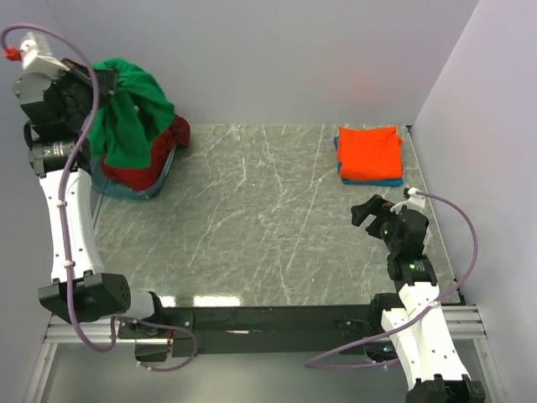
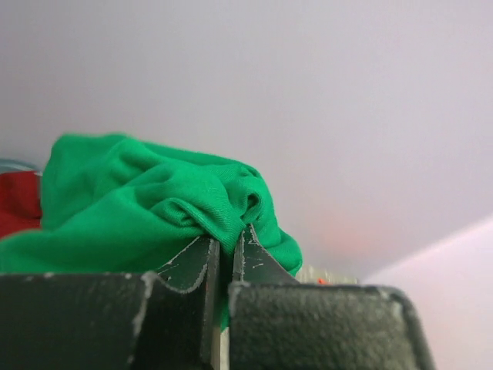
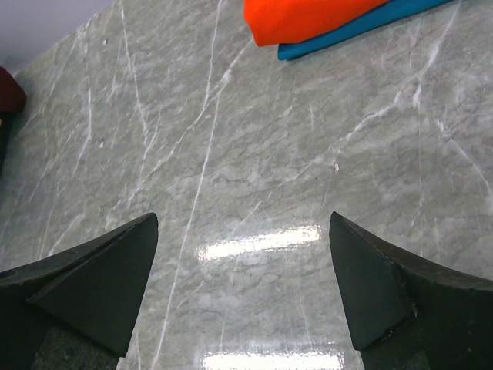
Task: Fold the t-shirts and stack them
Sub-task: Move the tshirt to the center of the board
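My left gripper is holding only the green t-shirt (image 1: 132,116), and the middle of the marble tabletop is clear. The gripper should keep going toward the tabletop's middle (image 1: 267,211) and let go of the t-shirt there.
A green t-shirt (image 1: 132,113) hangs from my left gripper (image 1: 107,82), raised high over a basket at the far left. In the left wrist view the jaws stand pinched on a fold of the green shirt (image 2: 146,208), with the gripper (image 2: 227,247) shut on it. A dark red shirt (image 1: 138,172) lies in the basket under it. A folded orange shirt (image 1: 369,153) lies on a folded blue shirt (image 1: 388,180) at the far right; both show in the right wrist view (image 3: 308,19). My right gripper (image 1: 369,210) is open and empty above the table (image 3: 243,239).
The blue basket (image 1: 126,191) stands at the table's far left corner. White walls close the back and the right side. The marble tabletop (image 1: 260,210) lies between the basket and the folded stack.
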Available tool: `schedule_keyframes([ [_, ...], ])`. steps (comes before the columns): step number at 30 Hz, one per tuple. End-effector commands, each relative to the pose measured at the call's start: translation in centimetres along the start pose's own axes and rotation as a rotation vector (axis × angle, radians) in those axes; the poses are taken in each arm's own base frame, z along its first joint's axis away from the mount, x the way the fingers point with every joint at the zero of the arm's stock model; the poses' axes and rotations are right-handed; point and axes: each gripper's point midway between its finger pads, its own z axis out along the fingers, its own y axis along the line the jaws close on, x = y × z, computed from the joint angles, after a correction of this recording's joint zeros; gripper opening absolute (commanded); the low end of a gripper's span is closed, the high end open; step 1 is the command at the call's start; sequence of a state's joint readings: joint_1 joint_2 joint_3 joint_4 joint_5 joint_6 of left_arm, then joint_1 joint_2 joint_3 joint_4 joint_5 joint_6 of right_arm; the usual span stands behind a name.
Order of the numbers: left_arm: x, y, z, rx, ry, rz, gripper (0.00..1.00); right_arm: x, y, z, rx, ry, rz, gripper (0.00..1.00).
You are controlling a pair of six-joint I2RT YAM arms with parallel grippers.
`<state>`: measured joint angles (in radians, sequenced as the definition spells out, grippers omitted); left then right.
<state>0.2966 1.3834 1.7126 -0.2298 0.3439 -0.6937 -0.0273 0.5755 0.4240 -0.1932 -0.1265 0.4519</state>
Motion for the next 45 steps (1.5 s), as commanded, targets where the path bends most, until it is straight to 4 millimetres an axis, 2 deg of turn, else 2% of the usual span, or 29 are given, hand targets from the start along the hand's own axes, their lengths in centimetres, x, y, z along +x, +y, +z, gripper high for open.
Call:
schedule_keyframes([
  [1,-0.3,-7.2,-2.2,0.224,0.0,0.132,0.0,-1.0,0.8,0.0,-0.035,-0.036,-0.008,0.98],
  [2,0.3,-8.2,-2.5,0.244,0.011,0.146,0.01,-0.9,0.8,0.0,-0.034,-0.033,-0.007,0.97],
  [4,3.3,-10.8,-2.8,0.33,0.087,0.171,0.06,-0.8,0.6,0.0,-0.022,-0.031,-0.001,0.98],
  [5,4.0,-11.8,-3.4,0.367,0.103,0.171,0.07,-0.9,0.6,0.0,-0.021,-0.033,-0.001,0.97],
  [8,9.2,-15.1,-4.7,0.478,0.204,0.154,0.07,-0.8,0.5,0.0,-0.019,-0.028,0.001,0.97],
  [10,11.0,-15.9,-5.2,0.496,0.225,0.154,0.12,-0.8,0.5,0.0,-0.016,-0.029,0.003,0.98],
  [11,11.9,-16.3,-5.7,0.504,0.241,0.151,0.11,-0.6,0.4,0.0,-0.009,-0.022,0.005,0.97],
  [12,14.6,-16.8,-6.3,0.52,0.302,0.143,0.1,-0.6,0.2,0.0,-0.002,-0.023,0.005,0.97],
  [13,16.1,-17.0,-6.6,0.524,0.336,0.141,0.1,-0.6,0.2,-0.1,-0.001,-0.021,0.006,0.97],
  [14,19.2,-17.3,-7.7,0.54,0.415,0.136,0.09,-0.6,0.2,0.0,-0.002,-0.023,0.007,0.97],
  [16,22.5,-17.6,-9.0,0.555,0.492,0.127,0.11,-0.5,0.3,0.0,-0.008,-0.018,0.009,0.97],
  [17,26.2,-17.6,-10.0,0.564,0.561,0.125,0.15,-0.5,0.5,0.1,-0.017,-0.015,0.007,0.97],
  [18,28.0,-17.5,-10.6,0.561,0.606,0.118,0.37,-0.4,0.5,0.1,-0.02,-0.011,0.007,0.97],
  [19,30.8,-16.8,-10.8,0.541,0.677,0.118,0.51,-0.5,0.6,0.1,-0.022,-0.01,0.007,0.98],
  [20,33.6,-16.1,-11.7,0.532,0.76,0.12,0.91,-0.3,0.5,0.2,-0.02,-0.004,0.007,0.97],
  [21,35.7,-14.9,-12.4,0.479,0.853,0.102,0.99,-0.2,0.4,0.2,-0.011,0.0,0.008,0.98],
  [22,37.1,-13.9,-12.4,0.437,0.896,0.095,1.0,-0.1,0.3,0.3,-0.006,0.006,0.01,0.97],
  [23,39.2,-12.2,-12.6,0.383,0.946,0.098,0.99,0.1,0.2,0.3,-0.001,0.015,0.01,0.97],
  [24,39.7,-11.1,-12.2,0.327,0.933,0.095,0.99,0.1,0.2,0.3,0.001,0.018,0.01,0.98],
  [25,39.9,-10.8,-12.5,0.321,0.929,0.089,1.0,0.1,0.2,0.3,0.0,0.02,0.006,0.98],
  [26,40.8,-9.4,-13.0,0.288,0.942,0.091,0.99,0.1,0.2,0.2,-0.003,0.021,0.002,0.98],
  [28,40.2,-8.6,-13.3,0.257,0.904,0.087,0.99,0.3,0.4,0.1,-0.013,0.025,-0.004,0.98],
  [31,40.7,-5.9,-14.2,0.165,0.895,0.086,0.99,0.8,1.3,-0.1,-0.041,0.039,-0.022,0.98],
  [34,42.9,-2.9,-16.0,0.086,0.954,0.099,0.99,2.0,2.4,-0.5,-0.058,0.095,-0.052,0.98],
  [35,43.9,-1.3,-16.7,0.033,0.979,0.097,0.99,2.3,3.0,-0.7,-0.07,0.113,-0.055,0.98],
  [37,45.0,0.4,-17.6,-0.028,1.012,0.1,0.99,3.1,3.6,-0.9,-0.081,0.141,-0.06,0.96],
  [38,45.9,1.6,-18.5,-0.055,1.034,0.095,0.99,4.2,4.4,-1.3,-0.102,0.181,-0.067,0.95],
  [43,47.0,2.9,-19.8,-0.038,1.029,0.038,0.99,8.2,5.9,-2.5,-0.156,0.32,-0.076,0.94],
  [45,47.3,2.7,-19.6,-0.008,1.017,0.029,1.0,9.7,6.1,-2.9,-0.154,0.361,-0.086,0.94],
])
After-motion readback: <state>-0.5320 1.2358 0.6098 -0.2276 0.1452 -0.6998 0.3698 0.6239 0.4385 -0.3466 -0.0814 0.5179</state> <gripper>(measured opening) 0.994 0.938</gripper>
